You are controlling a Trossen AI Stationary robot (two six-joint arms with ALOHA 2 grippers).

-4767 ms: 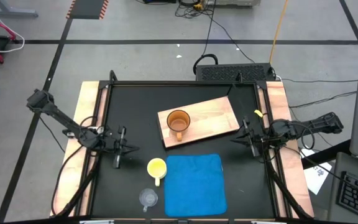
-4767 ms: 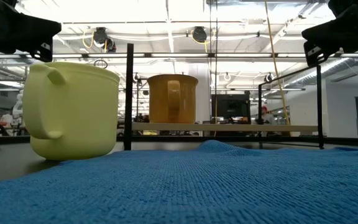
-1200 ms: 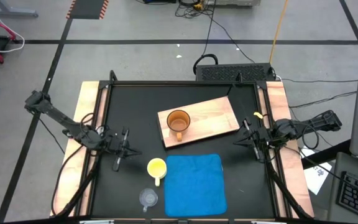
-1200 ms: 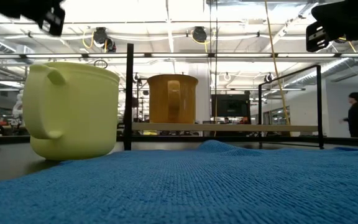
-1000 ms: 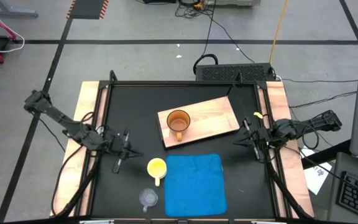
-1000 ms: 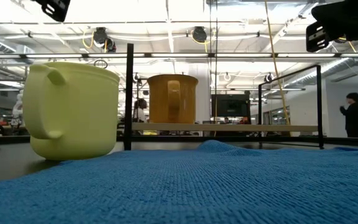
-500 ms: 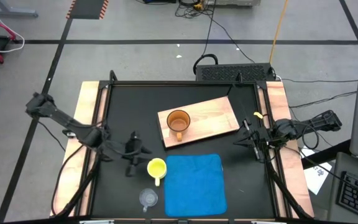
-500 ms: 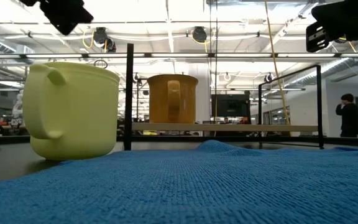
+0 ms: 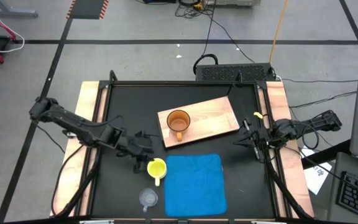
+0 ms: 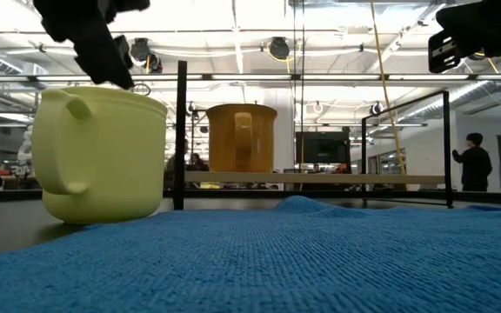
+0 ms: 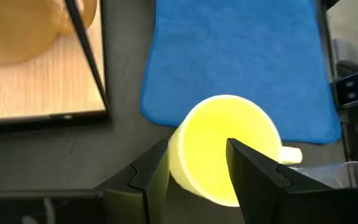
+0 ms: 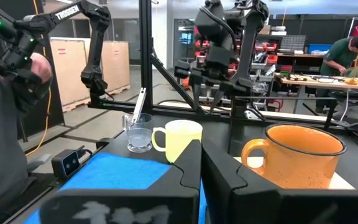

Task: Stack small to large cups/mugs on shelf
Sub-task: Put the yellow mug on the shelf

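Observation:
With open fingers astride the yellow mug's side (image 11: 179, 163) opposite the handle, my left gripper should keep lowering until the mug's rim (image 9: 151, 161) sits inside the finger gap, then close.
The yellow mug (image 9: 156, 167) stands upright on the black table just left of the blue cloth, handle toward the near edge. My left gripper (image 11: 196, 149) is open at its rim, one finger outside the wall and one over the hollow. The amber mug (image 9: 178, 121) stands on the left end of the wooden shelf (image 9: 213, 118). The clear cup (image 9: 148, 198) stands near the front edge. At the table's right side my right gripper (image 9: 246, 140) waits, shut on nothing. My left gripper comes slanting down from the table's left at the yellow mug's rim (image 11: 178, 146) on the side away from the handle. One finger (image 11: 154, 171) is outside the wall and the other (image 11: 253, 165) over the hollow. Whether either touches the rim, I cannot tell.
The blue cloth (image 9: 194, 183) lies flat at the front, right of the yellow mug. A black frame with upright posts (image 10: 181, 130) rims the table. A person (image 10: 472, 161) stands in the room beyond the table.
My left gripper has moved toward the table's right and near edges and come down to the yellow mug, opening on the way. The mugs, cup and shelf have stayed in place.

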